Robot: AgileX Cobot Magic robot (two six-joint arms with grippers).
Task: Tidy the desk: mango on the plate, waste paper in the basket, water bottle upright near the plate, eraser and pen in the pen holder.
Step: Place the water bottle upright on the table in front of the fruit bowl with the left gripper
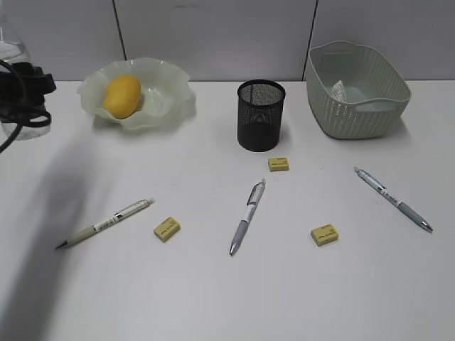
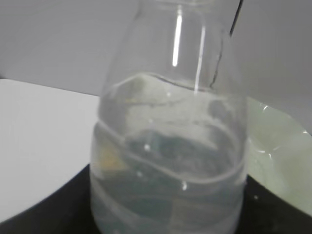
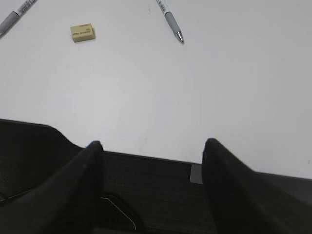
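My left gripper should keep carrying the water bottle [image 1: 15, 53] to the desk [image 1: 71, 158] beside the plate until the bottle's base rests flat, because the bottle is upright and the desk there is clear.
The mango [image 1: 122, 96] lies in the wavy-rimmed plate [image 1: 167, 96]. The waste paper [image 1: 341, 91] rests inside the basket [image 1: 355, 117]. At the far left, left of the plate, the water bottle [image 1: 13, 42] is upright. My left gripper [image 1: 25, 92] holds it above the desk. In the left wrist view the bottle [image 2: 168, 122] fills the space between the black jaws. Three pens [image 1: 106, 222] [image 1: 247, 217] [image 1: 393, 199] and three yellow erasers [image 1: 167, 229] [image 1: 279, 164] [image 1: 325, 234] lie on the desk [image 1: 213, 298]. My right gripper [image 3: 152, 146] is open and empty over the desk's near edge.
The black mesh pen holder [image 1: 260, 115] stands between plate and basket, with one eraser right in front of it. The right wrist view shows an eraser [image 3: 82, 32] and a pen tip [image 3: 170, 22] well ahead of the fingers. A grey wall closes the desk's back.
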